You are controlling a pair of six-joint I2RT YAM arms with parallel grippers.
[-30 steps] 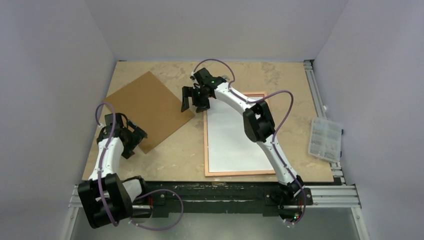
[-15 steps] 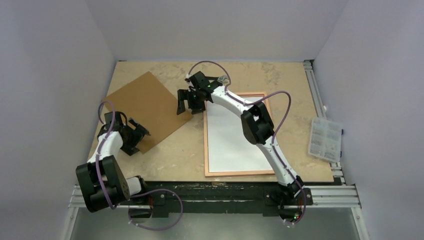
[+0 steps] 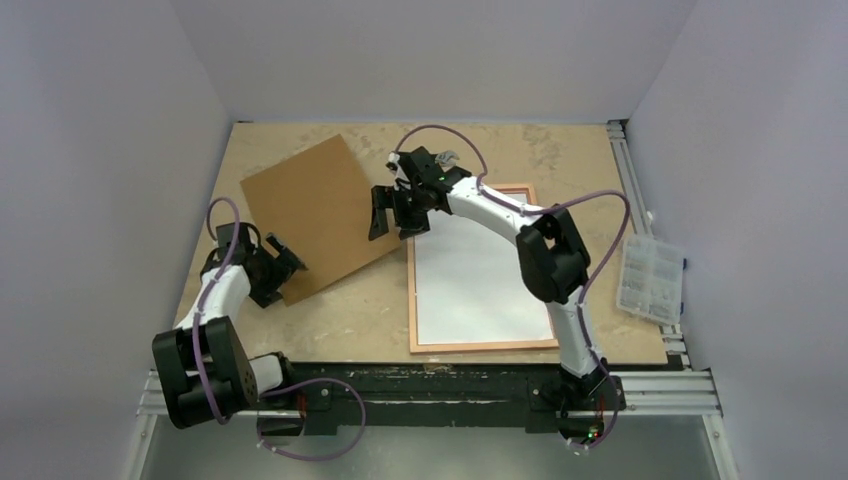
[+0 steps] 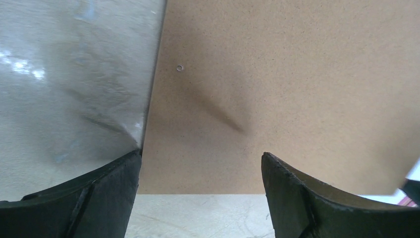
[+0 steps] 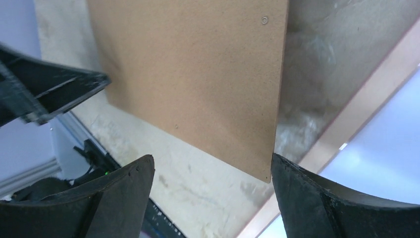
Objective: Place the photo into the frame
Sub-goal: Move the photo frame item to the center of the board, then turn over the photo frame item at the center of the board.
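Observation:
The brown board (image 3: 315, 210) is lying flat and crooked next to the frame, so my left gripper should push the board over the frame's edge (image 3: 411, 300) so that my right gripper can take it.
The frame (image 3: 412, 300) lies flat right of centre, light wood-coloured side up. The photo (image 3: 480, 280) rests inside it, plain white back showing. A plain brown board (image 3: 320, 210) lies left of the frame. My right gripper (image 3: 395, 213) hovers open over the board's right corner, by the frame's far left corner. In the right wrist view the board (image 5: 198, 74) has its corner next to the right finger, with the frame's edge (image 5: 346, 124) and the photo (image 5: 391, 148) beyond. My left gripper (image 3: 275, 270) stands open at the board's near corner; the board (image 4: 277, 89) fills its wrist view.
A clear plastic parts box (image 3: 650, 278) sits on the rail at the right edge. Grey walls close in the table on three sides. The black mounting rail (image 3: 430, 385) runs along the near edge.
The brown board has turned and shifted toward the back right. My right gripper has moved slightly right with it. The left arm has folded back, its gripper staying at the board's near corner.

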